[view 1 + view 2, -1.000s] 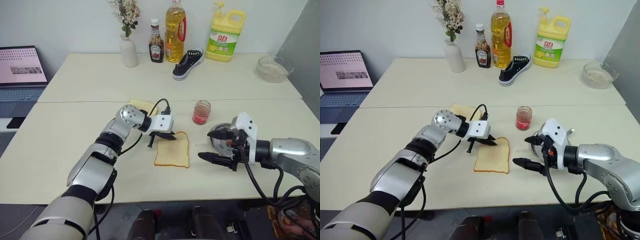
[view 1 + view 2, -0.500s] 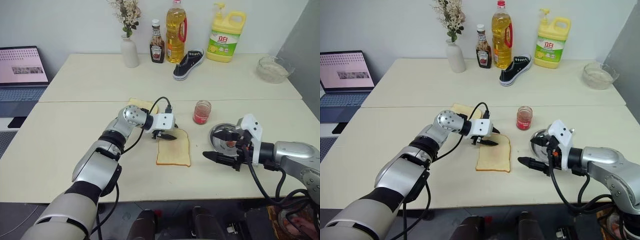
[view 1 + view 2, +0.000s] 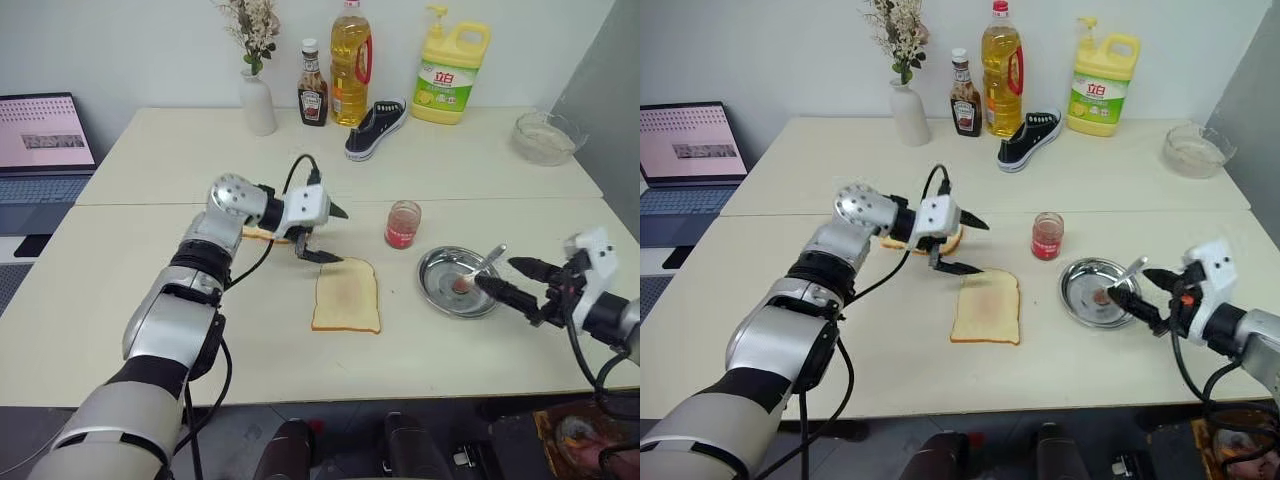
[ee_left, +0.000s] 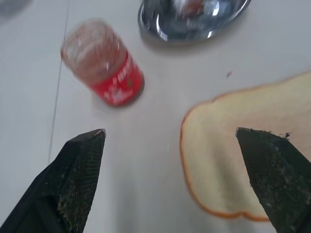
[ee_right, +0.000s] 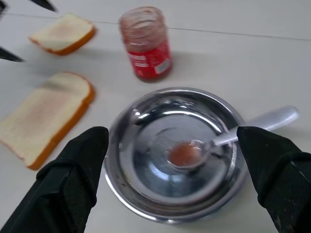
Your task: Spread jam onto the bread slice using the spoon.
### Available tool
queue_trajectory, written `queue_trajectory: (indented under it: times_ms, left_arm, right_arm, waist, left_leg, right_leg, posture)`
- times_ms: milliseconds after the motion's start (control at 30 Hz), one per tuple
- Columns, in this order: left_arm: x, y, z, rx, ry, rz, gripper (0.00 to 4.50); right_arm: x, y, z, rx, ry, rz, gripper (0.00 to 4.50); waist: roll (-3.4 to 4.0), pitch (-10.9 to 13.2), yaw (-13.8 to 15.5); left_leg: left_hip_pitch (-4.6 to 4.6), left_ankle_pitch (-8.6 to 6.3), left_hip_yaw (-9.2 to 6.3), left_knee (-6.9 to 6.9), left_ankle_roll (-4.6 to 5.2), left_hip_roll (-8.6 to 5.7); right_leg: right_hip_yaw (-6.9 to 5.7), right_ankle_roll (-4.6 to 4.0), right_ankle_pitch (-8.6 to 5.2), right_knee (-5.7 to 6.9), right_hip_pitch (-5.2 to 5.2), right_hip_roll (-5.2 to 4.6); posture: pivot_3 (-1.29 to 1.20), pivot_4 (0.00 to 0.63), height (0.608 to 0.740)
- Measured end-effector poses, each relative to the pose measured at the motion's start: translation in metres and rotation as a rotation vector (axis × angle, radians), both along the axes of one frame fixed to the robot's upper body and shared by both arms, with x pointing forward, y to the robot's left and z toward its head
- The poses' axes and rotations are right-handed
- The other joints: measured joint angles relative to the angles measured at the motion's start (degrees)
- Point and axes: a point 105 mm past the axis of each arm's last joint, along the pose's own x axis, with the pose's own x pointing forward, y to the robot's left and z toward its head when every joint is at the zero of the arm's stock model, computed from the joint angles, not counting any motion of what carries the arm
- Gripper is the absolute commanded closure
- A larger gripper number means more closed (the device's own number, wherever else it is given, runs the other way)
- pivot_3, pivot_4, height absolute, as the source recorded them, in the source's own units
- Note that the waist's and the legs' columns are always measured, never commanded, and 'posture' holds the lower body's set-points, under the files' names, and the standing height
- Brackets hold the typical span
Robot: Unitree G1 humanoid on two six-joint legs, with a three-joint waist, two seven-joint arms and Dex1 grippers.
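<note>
The spoon's bowl (image 3: 466, 281) has red jam cupped in it, so the jam (image 3: 461, 285) will come along to the bread slice when I carry the spoon.
The bread slice (image 3: 346, 297) lies flat on the table, bare on top. My left gripper (image 3: 337, 238) hovers open just above its far left corner, holding nothing. The jam jar (image 3: 403, 224) stands lidless to the right of the bread, also seen as the jam jar (image 4: 109, 68). The spoon (image 5: 228, 138) rests in a round steel dish (image 3: 445, 298), a dab of red jam in its bowl and its handle over the right rim. My right gripper (image 3: 495, 272) is open at the dish's right edge, its fingers (image 5: 73, 174) near the spoon's handle, gripping nothing.
A second, more golden slice (image 5: 60, 34) lies behind my left gripper. Along the far table stand a vase (image 3: 257, 100), sauce bottle (image 3: 313, 95), oil bottle (image 3: 350, 65), black shoe (image 3: 376, 128), detergent jug (image 3: 451, 75) and glass bowl (image 3: 545, 138). A laptop (image 3: 42, 135) sits at far left.
My left gripper opened off the bread's corner and rose above the table. My right gripper swung from the dish's near-left side out to its right edge, staying open.
</note>
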Motion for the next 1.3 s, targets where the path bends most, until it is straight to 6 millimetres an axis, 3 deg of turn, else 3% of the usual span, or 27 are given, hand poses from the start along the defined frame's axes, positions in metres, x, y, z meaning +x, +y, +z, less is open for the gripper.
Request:
queue_trajectory:
  times_ms: [133, 400, 700, 1067, 1167, 1300]
  left_arm:
    - [-0.026, -0.005, -0.007, -0.017, 0.101, -0.088, 0.02]
    - [-0.039, -0.011, 0.000, -0.016, 0.111, -0.109, 0.02]
    - [-0.046, -0.005, -0.007, -0.001, 0.137, -0.087, 0.02]
    - [-0.048, -0.001, -0.007, 0.004, 0.132, -0.072, 0.02]
    - [-0.048, -0.001, -0.007, 0.004, 0.133, -0.069, 0.00]
    - [-0.047, -0.001, -0.007, 0.003, 0.131, -0.066, 0.00]
  right_arm:
    - [0.021, -0.016, -0.001, 0.150, 0.004, -0.078, 0.00]
    - [0.064, -0.038, -0.011, 0.425, 0.071, -0.147, 0.00]
    - [0.085, -0.033, -0.039, 0.537, 0.176, -0.132, 0.00]
    - [0.095, -0.017, -0.047, 0.567, 0.203, -0.080, 0.00]
    - [0.096, -0.017, -0.050, 0.582, 0.204, -0.082, 0.57]
    - [0.100, -0.017, -0.045, 0.598, 0.183, -0.076, 1.96]
  waist:
    - [0.03, 0.0, -0.4]
    - [0.07, 0.0, -0.1]
    - [0.08, 0.0, -0.1]
    - [0.08, 0.0, -0.1]
    - [0.08, 0.0, -0.1]
    - [0.08, 0.0, -0.2]
  left_leg:
    - [0.06, 0.00, 0.06, 0.00, 0.01, 0.05]
    - [0.08, 0.01, 0.14, 0.04, 0.02, 0.01]
    - [0.07, 0.01, 0.16, 0.04, 0.02, 0.01]
    - [0.07, 0.01, 0.16, 0.04, 0.02, 0.00]
    - [0.07, 0.01, 0.16, 0.04, 0.02, 0.00]
    - [0.08, 0.01, 0.17, 0.04, 0.02, 0.00]
  right_leg:
    - [0.06, -0.20, 0.11, 0.04, 0.00, 0.06]
    - [0.09, -0.26, 0.15, 0.03, 0.02, 0.08]
    - [0.12, -0.28, 0.16, 0.03, 0.02, 0.07]
    - [0.11, -0.28, 0.16, 0.03, 0.02, 0.07]
    - [0.12, -0.28, 0.16, 0.03, 0.02, 0.07]
    - [0.11, -0.28, 0.16, 0.03, 0.01, 0.07]
  posture:
    - [0.00, 0.150, 0.740]
    - [0.00, 0.150, 0.740]
    - [0.00, 0.150, 0.740]
    - [0.00, 0.150, 0.740]
    - [0.00, 0.150, 0.740]
    - [0.00, 0.150, 0.740]
